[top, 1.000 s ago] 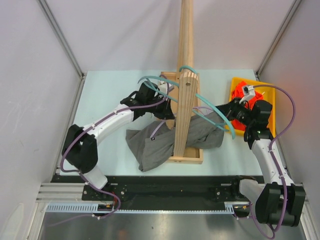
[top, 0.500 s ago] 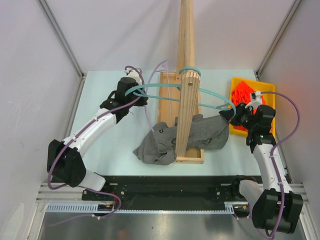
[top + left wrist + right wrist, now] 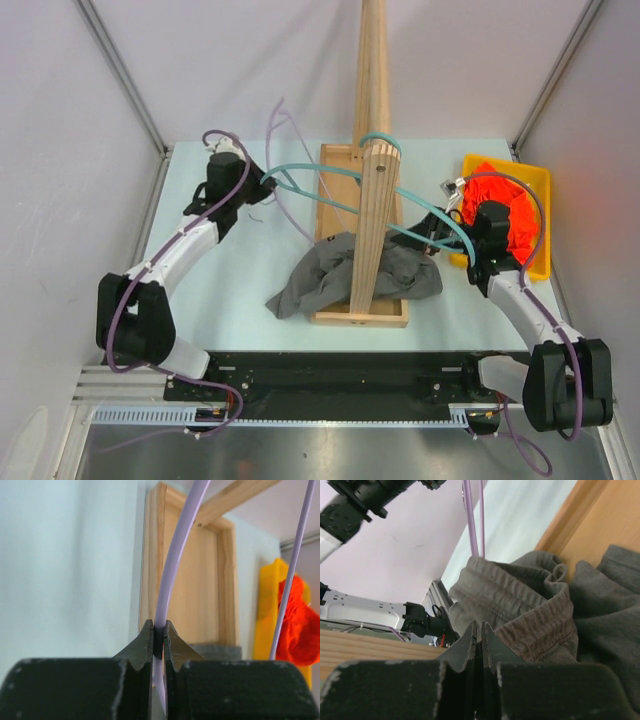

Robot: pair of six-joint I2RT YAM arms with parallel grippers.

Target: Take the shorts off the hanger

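Observation:
Next, I pull the hanger (image 3: 269, 138) up and away with my left gripper while my right gripper holds the shorts, because the lavender hanger's end (image 3: 311, 239) is inside the dark grey shorts.
The dark grey shorts (image 3: 330, 270) lie bunched over the base of the wooden stand; they also show in the right wrist view (image 3: 530, 600). My right gripper (image 3: 437, 237) is shut at their right edge, with the ribbed waistband against its fingertips (image 3: 479, 630). My left gripper (image 3: 262, 186) is at the far left, shut on a thin pale lavender hanger bar (image 3: 171, 570). A teal hanger (image 3: 330, 172) arcs from the left gripper past the post towards the right gripper. The orange-red shorts (image 3: 500, 205) lie in the yellow bin.
A tall wooden post (image 3: 372, 120) rises from a rectangular wooden base frame (image 3: 335, 160) at the table's middle. The yellow bin (image 3: 540, 180) stands at the right edge. Purple cables loop above both arms. White walls close in the sides and back.
My left gripper has moved left and back, away from the post, drawing the hangers with it. The grey shorts have slid and bunched farther back on the base. My right gripper has shifted slightly left.

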